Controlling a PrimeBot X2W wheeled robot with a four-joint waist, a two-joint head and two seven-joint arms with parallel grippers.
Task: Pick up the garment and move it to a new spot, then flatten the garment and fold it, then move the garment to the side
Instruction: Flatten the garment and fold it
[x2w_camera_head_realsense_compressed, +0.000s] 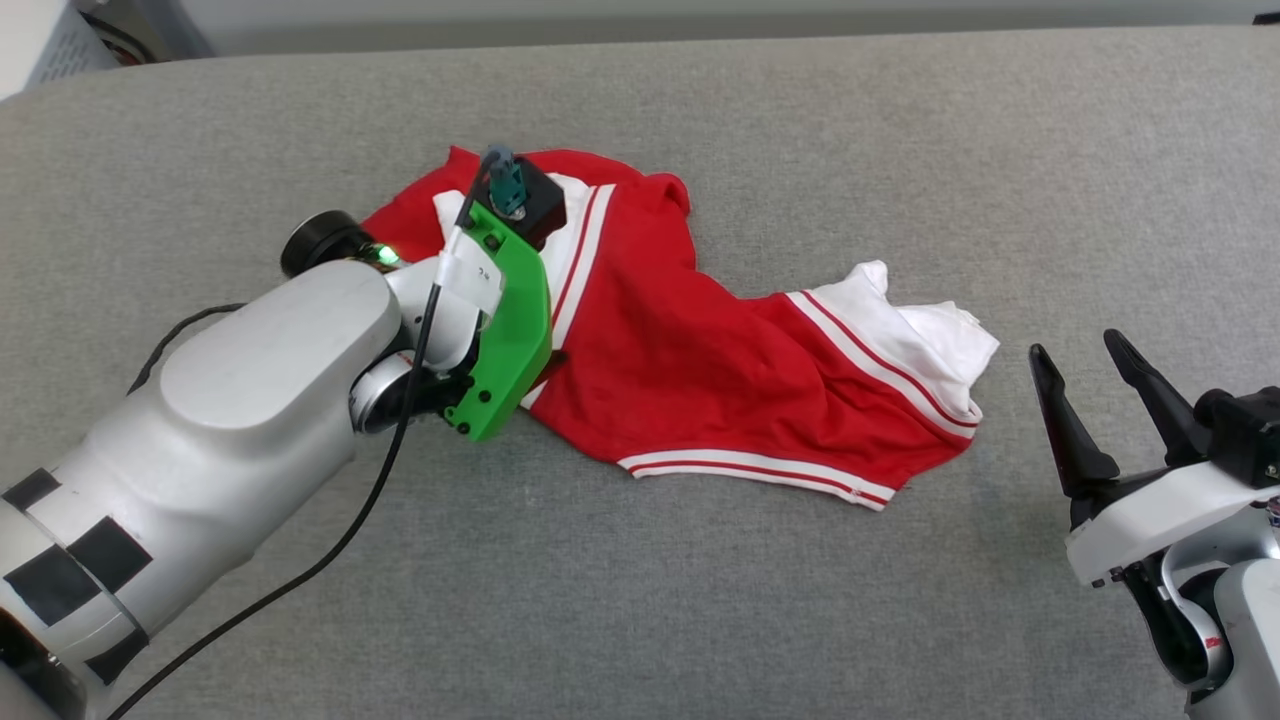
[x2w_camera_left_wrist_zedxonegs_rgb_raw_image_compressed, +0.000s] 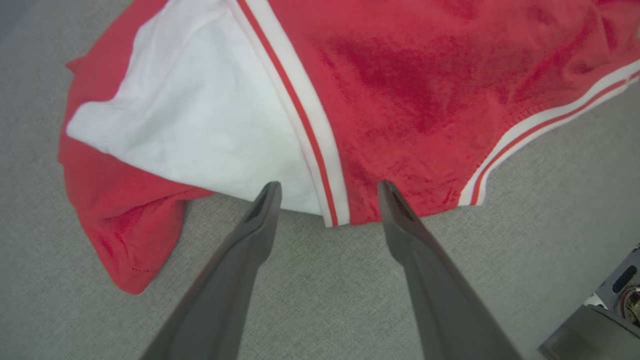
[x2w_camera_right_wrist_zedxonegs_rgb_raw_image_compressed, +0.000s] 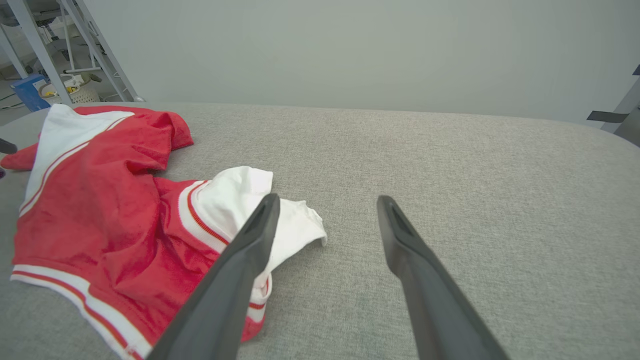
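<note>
My gripper will make the garment's red body (x2w_camera_head_realsense_compressed: 696, 360) spread out and trail behind when I pull the sleeves apart, because the striped neck band (x2w_camera_head_realsense_compressed: 758, 469) lies between the white sleeves.
The garment (x2w_camera_head_realsense_compressed: 700, 370) lies crumpled on the grey padded table (x2w_camera_head_realsense_compressed: 800, 600), red with white sleeves and red-white striped trim. My left arm reaches over its left part, and the green wrist mount (x2w_camera_head_realsense_compressed: 505, 320) hides the fingers in the head view. In the left wrist view, my left gripper (x2w_camera_left_wrist_zedxonegs_rgb_raw_image_compressed: 328, 184) is open, its tips right at the near edge of the garment (x2w_camera_left_wrist_zedxonegs_rgb_raw_image_compressed: 425, 75), with a striped band between them and nothing held. My right gripper (x2w_camera_head_realsense_compressed: 1078, 345) is open at the lower right, just right of a white sleeve (x2w_camera_right_wrist_zedxonegs_rgb_raw_image_compressed: 240, 195). It is also empty (x2w_camera_right_wrist_zedxonegs_rgb_raw_image_compressed: 328, 197).
A black cable (x2w_camera_head_realsense_compressed: 350, 530) trails from the left arm across the table's front left. Beyond the far left edge stand a metal rack (x2w_camera_right_wrist_zedxonegs_rgb_raw_image_compressed: 40, 50) and a pale basket (x2w_camera_right_wrist_zedxonegs_rgb_raw_image_compressed: 75, 92). Bare grey table (x2w_camera_right_wrist_zedxonegs_rgb_raw_image_compressed: 475, 175) stretches right of the garment.
</note>
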